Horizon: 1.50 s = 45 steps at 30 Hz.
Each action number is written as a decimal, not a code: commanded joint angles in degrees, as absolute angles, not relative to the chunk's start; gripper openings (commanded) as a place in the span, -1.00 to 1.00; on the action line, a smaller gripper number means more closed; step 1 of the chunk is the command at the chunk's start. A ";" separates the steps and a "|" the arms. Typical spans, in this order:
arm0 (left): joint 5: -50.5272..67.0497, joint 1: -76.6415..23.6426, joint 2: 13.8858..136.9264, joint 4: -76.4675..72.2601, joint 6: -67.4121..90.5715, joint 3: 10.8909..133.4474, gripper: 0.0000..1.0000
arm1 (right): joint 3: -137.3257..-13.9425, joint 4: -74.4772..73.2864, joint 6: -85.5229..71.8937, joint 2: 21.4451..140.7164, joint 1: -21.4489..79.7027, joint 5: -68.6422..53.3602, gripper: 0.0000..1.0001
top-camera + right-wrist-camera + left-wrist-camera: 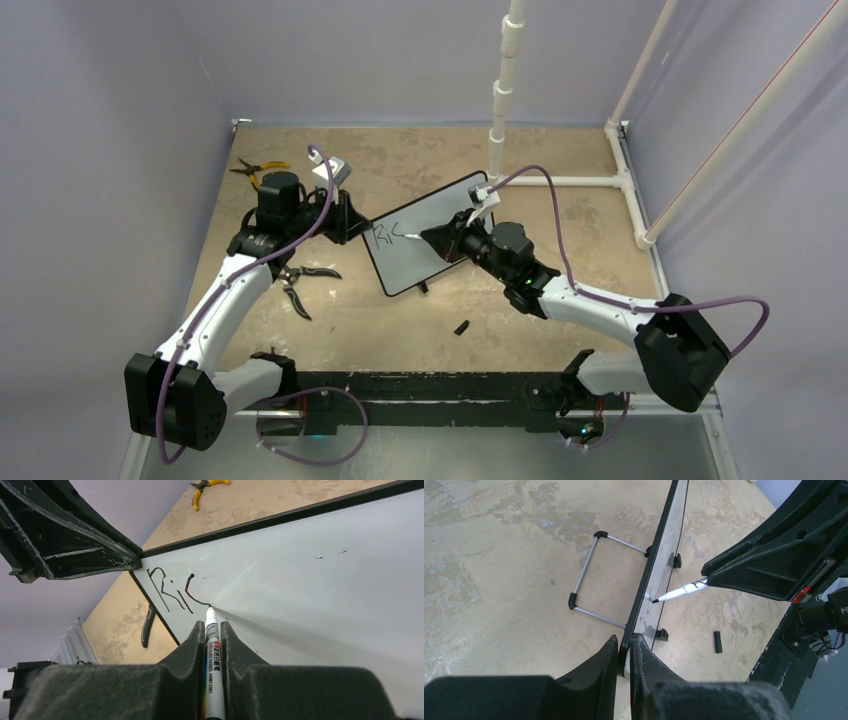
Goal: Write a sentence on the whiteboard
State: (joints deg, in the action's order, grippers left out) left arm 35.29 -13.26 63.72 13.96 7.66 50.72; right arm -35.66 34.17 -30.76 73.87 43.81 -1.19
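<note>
My right gripper guides the marker tip, which should turn back and down for the lower bend (204, 617): the curved stroke after "Ri" (189, 590) is only an s's upper part.
The whiteboard (440, 225) stands tilted in the middle of the table, black-framed, and also shows in the right wrist view (310, 575) and edge-on in the left wrist view (664, 565). My left gripper (625, 652) is shut on its left edge. My right gripper (213, 630) is shut on a white marker (213, 665), whose tip touches the board. The sentence (172, 592) reads "Ri" plus a curved stroke that ends at the tip; it shows small in the top view (387, 233). In the top view my right gripper (432, 238) is at the board's face and my left gripper (352, 222) at its left edge.
Yellow-handled pliers (257, 170) lie at the back left, black-handled pliers (300, 283) beside the left arm. A black marker cap (462, 326) lies in front of the board. A wire stand (591, 575) props the board's back. White pipes (505, 90) rise at the back.
</note>
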 commanded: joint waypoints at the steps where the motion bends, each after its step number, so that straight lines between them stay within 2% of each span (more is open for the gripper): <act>1: 35.81 -13.01 62.40 11.50 6.86 50.82 -1.00 | -35.65 34.88 -29.18 75.16 43.56 -2.56 -1.00; 15: 35.69 -13.01 62.50 11.54 6.86 50.81 -1.00 | -36.65 37.72 -28.67 74.84 43.56 -7.45 -1.00; 23: 35.68 -13.01 62.66 11.52 6.93 50.81 -1.00 | -35.00 36.16 -30.52 68.84 43.44 -1.74 -1.00; 45: 35.64 -13.01 62.75 11.51 6.77 50.82 -1.00 | -35.62 34.56 -30.84 71.98 40.28 -0.53 -1.00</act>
